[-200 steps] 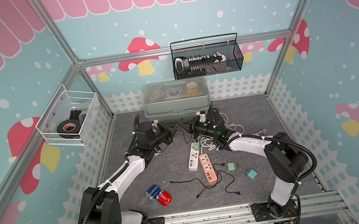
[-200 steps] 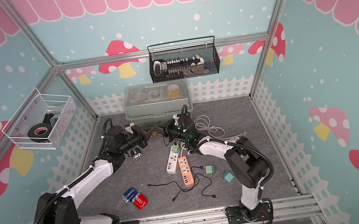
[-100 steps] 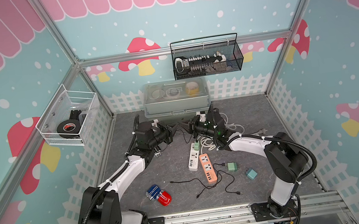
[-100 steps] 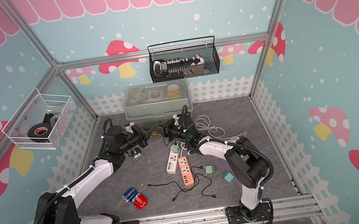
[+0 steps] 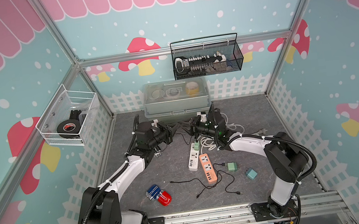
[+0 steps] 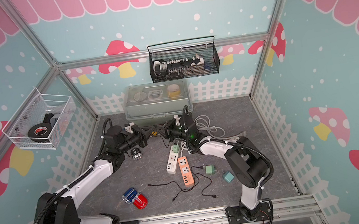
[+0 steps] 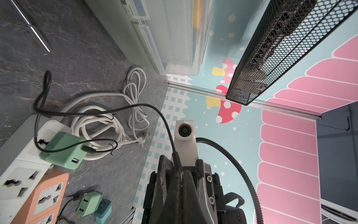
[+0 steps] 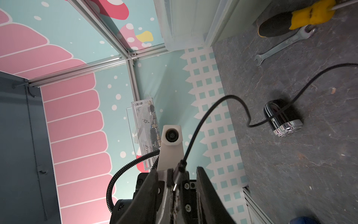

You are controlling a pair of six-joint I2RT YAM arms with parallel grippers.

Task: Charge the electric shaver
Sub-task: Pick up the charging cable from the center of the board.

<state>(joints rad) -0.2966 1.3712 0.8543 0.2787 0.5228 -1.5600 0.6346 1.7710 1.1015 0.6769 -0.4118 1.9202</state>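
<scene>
The cable's plug [image 8: 179, 174] sits at a slant in the robot's closed left gripper, between the open fingers of the right gripper, so next the right gripper clamps the plug [image 8: 181, 165] straight between both fingers before the left gripper opens.
The electric shaver [image 8: 281, 120], black with a chrome head, lies on the grey mat beside my left forearm [image 6: 136, 156]. A thin black charging cable [image 7: 124, 107] runs from a green charger [image 7: 64, 150] plugged into the white power strip [image 5: 193, 157]. My left gripper [image 7: 181, 164] is shut on this cable. My right gripper [image 8: 183, 172] faces it near the back of the mat [image 5: 192, 128]. Its jaws stand apart, and the cable's plug [image 8: 179, 170] lies against one finger with a gap to the other. The same cable passes in front of the shaver in the right wrist view.
A clear lidded box [image 5: 175, 99] stands just behind both grippers. An orange power strip [image 5: 208, 167], two loose adapters [image 5: 231, 166] [image 5: 251, 174], a second black cable [image 5: 207, 184] and a red-and-blue device [image 5: 160, 195] lie in front. A coiled white cord [image 5: 230, 127] lies right; a wrench [image 8: 280, 45] lies near the box.
My right gripper's jaws have drawn closer together around the plug. Neither arm has visibly shifted, and the left gripper stays shut on the cable.
</scene>
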